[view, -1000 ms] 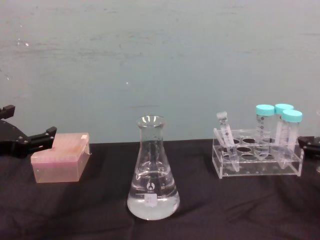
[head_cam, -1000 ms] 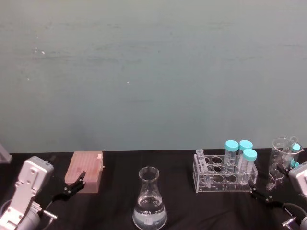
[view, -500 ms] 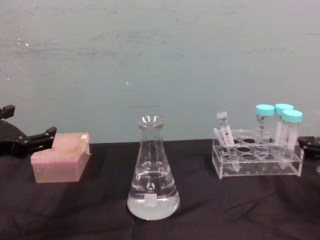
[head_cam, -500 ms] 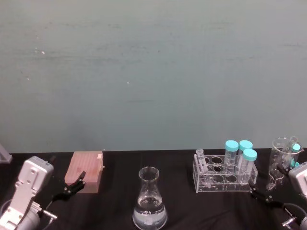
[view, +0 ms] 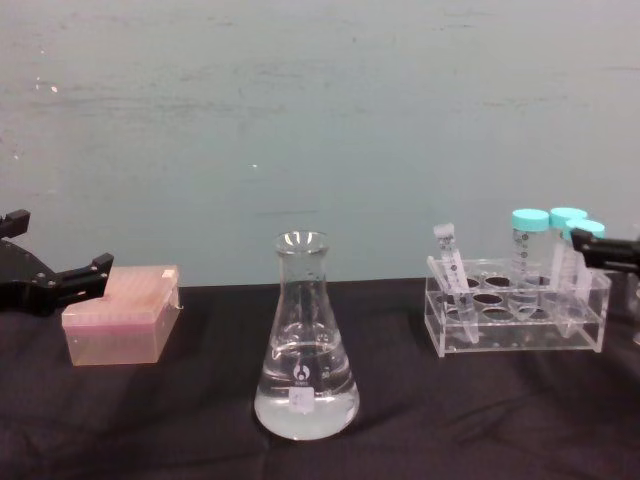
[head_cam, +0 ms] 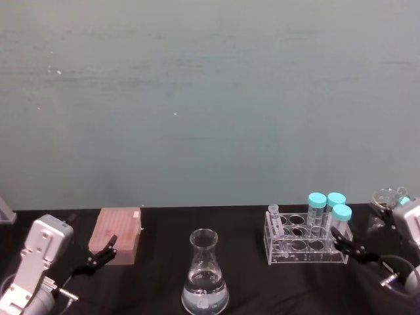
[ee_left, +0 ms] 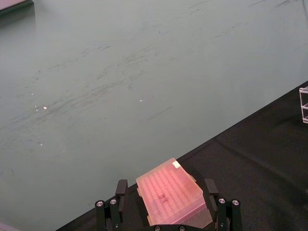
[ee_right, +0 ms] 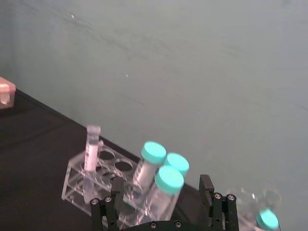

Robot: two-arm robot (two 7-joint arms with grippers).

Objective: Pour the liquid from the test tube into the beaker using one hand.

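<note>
I see the test tube [view: 457, 283] with a whitish rim [view: 444, 230] in place of a teal cap. Its liquid will run out in a thin stream when I tilt it.
The test tube [head_cam: 274, 220] [view: 449, 266] [ee_right: 91, 149], slim and clear with a whitish rim, leans in the left end of a clear rack [head_cam: 305, 248] [view: 515, 325]. The conical flask [head_cam: 205, 275] [view: 305, 345] stands upright at the table's middle front with clear liquid [view: 305, 405] in its wide base. My right gripper [ee_right: 161, 209] hovers open just in front of the rack's right end, level with the teal-capped tubes [ee_right: 161, 168], apart from the test tube. My left gripper [head_cam: 98, 257] [ee_left: 166, 211] rests open at the far left, facing the pink box.
A pink box [head_cam: 118, 233] [view: 120, 315] [ee_left: 173, 192] sits at the left, right before my left gripper. Three teal-capped tubes [head_cam: 328, 205] fill the rack's right side. A clear glass vessel [head_cam: 386, 197] stands at the far right. A teal wall closes the back.
My right gripper has risen from the table's right edge and moved left, up to the rack beside the teal-capped tubes. The left arm, flask and tubes have not moved.
</note>
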